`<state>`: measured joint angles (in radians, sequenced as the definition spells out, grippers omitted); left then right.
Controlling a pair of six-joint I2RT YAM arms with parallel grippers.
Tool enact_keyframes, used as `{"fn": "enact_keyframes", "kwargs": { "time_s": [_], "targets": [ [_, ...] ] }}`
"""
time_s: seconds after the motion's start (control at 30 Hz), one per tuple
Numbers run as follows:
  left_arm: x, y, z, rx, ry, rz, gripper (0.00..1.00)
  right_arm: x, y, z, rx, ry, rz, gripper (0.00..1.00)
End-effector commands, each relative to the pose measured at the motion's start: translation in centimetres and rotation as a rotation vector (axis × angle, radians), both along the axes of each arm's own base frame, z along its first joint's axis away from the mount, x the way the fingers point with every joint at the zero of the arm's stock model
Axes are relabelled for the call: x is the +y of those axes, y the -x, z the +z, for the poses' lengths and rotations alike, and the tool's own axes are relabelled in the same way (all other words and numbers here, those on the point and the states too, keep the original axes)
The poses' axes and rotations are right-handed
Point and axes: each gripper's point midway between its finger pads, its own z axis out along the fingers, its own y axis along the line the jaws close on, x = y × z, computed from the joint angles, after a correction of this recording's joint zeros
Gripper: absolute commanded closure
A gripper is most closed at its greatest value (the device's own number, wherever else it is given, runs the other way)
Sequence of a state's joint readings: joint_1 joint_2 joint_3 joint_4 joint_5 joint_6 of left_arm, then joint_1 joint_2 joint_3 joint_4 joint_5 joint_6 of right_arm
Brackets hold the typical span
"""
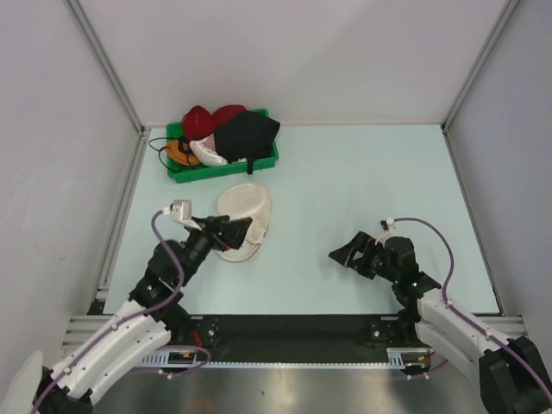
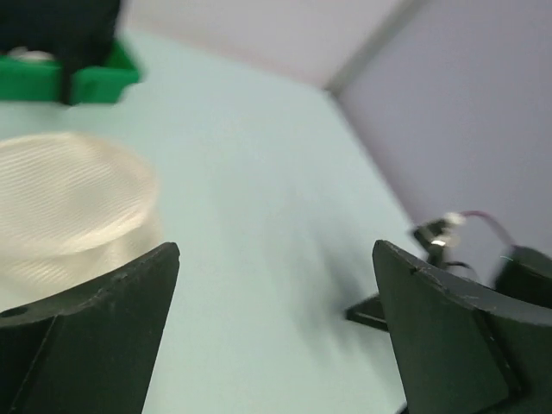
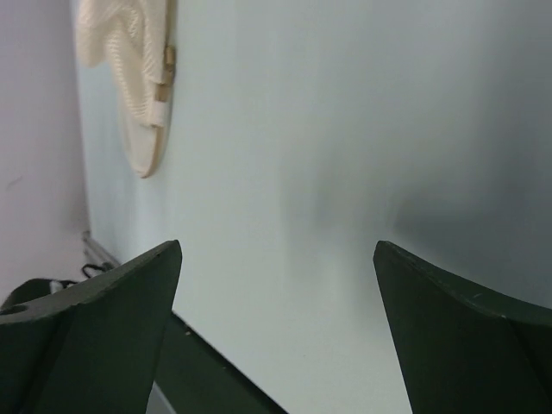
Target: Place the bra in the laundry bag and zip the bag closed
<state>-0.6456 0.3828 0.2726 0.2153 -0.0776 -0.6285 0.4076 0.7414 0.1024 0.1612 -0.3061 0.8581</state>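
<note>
Next, I pull the laundry bag (image 1: 246,202) toward the middle (image 1: 304,247) with my right gripper and unfold it, because the bag lies folded under my left gripper, near the green bin.
The black bra (image 1: 248,132) lies in the green bin (image 1: 263,162) at the back left, on top of other bras; its dark edge shows in the left wrist view (image 2: 60,26). The cream-white mesh laundry bag (image 1: 248,204) lies on the table in front of the bin. It also shows in the left wrist view (image 2: 69,198) and the right wrist view (image 3: 129,78). My left gripper (image 1: 241,231) is open and empty at the bag's near edge (image 2: 276,289). My right gripper (image 1: 343,254) is open and empty, well to the right of the bag (image 3: 276,293).
The green bin (image 2: 95,82) also holds red (image 1: 200,119), orange (image 1: 181,152) and white (image 1: 207,152) bras. Grey walls with metal posts close in the pale green table (image 1: 362,181) on three sides. A black rail (image 1: 285,328) runs along the near edge.
</note>
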Motion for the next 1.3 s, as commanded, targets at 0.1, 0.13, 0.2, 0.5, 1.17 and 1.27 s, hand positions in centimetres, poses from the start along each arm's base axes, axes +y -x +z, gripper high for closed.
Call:
{"fn": "enact_keyframes", "kwargs": {
  "time_s": [0.1,0.13,0.2,0.5,1.17,1.27],
  "targets": [
    [4.4,-4.6,-3.4,0.382,-0.332,0.348,0.01,0.1,-4.3,1.2,-0.046,0.218,0.046,0.00],
    [4.2,-5.1,-2.2,0.380,-0.346,0.337,0.01,1.1,-5.7,3.0,-0.091,0.212,0.062,0.00],
    [4.0,-5.4,-3.0,0.458,-0.372,0.286,0.01,2.5,-6.9,1.5,-0.057,0.276,0.101,0.00],
    [6.0,-2.1,-1.8,0.436,-0.224,0.224,0.01,17.7,-14.3,5.0,-0.350,0.589,0.350,0.00],
    [8.9,4.7,2.2,0.427,-0.175,0.235,0.00,29.2,-17.7,-1.6,-0.562,1.062,0.654,0.44],
    [8.7,4.7,1.6,0.447,-0.173,0.229,0.00,27.9,-18.7,2.3,-0.569,1.076,0.538,0.77]
  ]
}}
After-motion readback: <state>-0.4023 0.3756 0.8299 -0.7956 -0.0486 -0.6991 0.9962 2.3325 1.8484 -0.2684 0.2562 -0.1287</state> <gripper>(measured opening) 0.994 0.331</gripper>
